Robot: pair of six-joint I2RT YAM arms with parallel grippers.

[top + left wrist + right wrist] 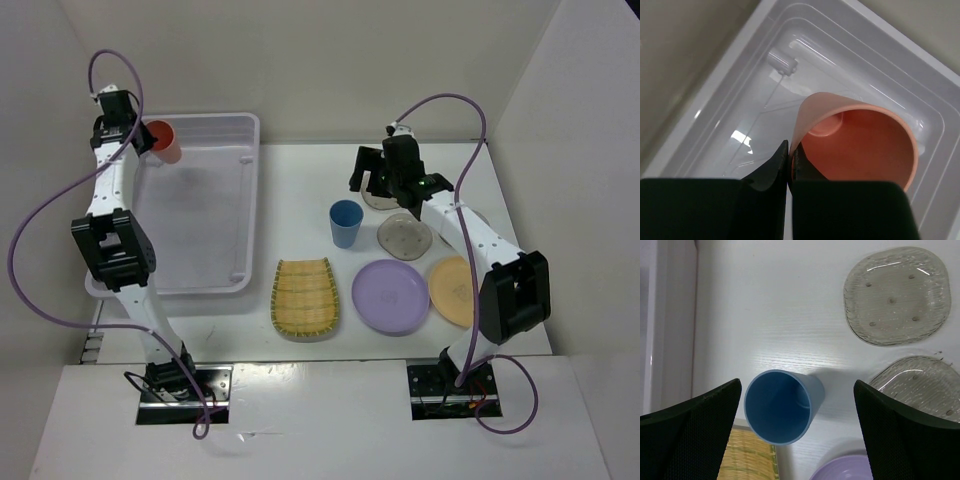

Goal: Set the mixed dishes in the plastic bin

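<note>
The pink cup (pixel 165 143) is hanging upright above the clear bottom in the bin's far corner (pixel 166 175). My left gripper keeps moving it down until the cup's base sits there.
My left gripper (pixel 140 137) is shut on the rim of the pink cup (pixel 164 140) and holds it above the far left corner of the plastic bin (pixel 246 190). In the left wrist view the fingers pinch the cup wall (pixel 805 120) over the bin floor (pixel 755 115). My right gripper (pixel 375 180) is open above the table, with the blue cup (pixel 346 222) standing upright between its fingers in the right wrist view (pixel 782 407). Three grey plates (pixel 895 295) (pixel 920 385), the lilac plate (pixel 391 296), the orange plate (pixel 452 291) and the yellow tray (pixel 304 297) lie on the table.
White walls enclose the table on the left, back and right. The bin stands on the left half; a small handle clip (pixel 781 62) sits on its inner wall. The dishes crowd the table's right half in front of the right arm.
</note>
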